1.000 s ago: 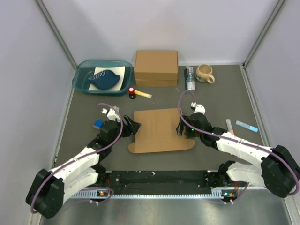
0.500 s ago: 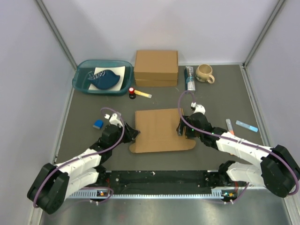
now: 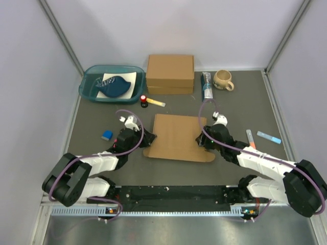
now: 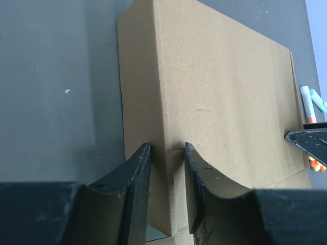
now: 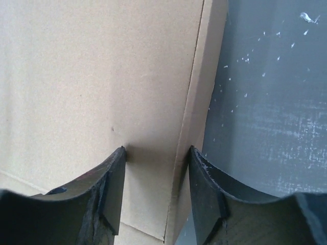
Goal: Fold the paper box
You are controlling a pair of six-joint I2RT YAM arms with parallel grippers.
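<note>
The front flap (image 3: 176, 157) reaches out beyond the paper box while both grippers squeeze the box's sides, so next my right gripper moves away and raises the flap's corner (image 3: 210, 157).
The paper box (image 3: 176, 135) is a wide, flat brown cardboard piece in the middle of the table, with a small tab at its near left corner. My left gripper (image 3: 147, 139) is at its left edge. In the left wrist view that gripper (image 4: 166, 155) is closed over the box's left top edge, where the side wall (image 4: 143, 87) goes down from the top panel. My right gripper (image 3: 201, 141) is at the right edge. In the right wrist view it (image 5: 156, 153) is closed over the box's right edge strip (image 5: 204, 76), one finger on the top panel (image 5: 102, 76) and one against the outer side.
A thicker brown cardboard box (image 3: 170, 74) stands at the back, with a teal tray (image 3: 88, 87) to its left and a mug (image 3: 223, 79) and a tube (image 3: 207, 85) to its right. A red item (image 3: 144, 100), a blue block (image 3: 107, 135) and markers (image 3: 268, 137) lie around.
Both grippers have closed onto the box's side edges. The left arm has reached further forward. The box has shifted away from the arms and now looks shallower from above.
</note>
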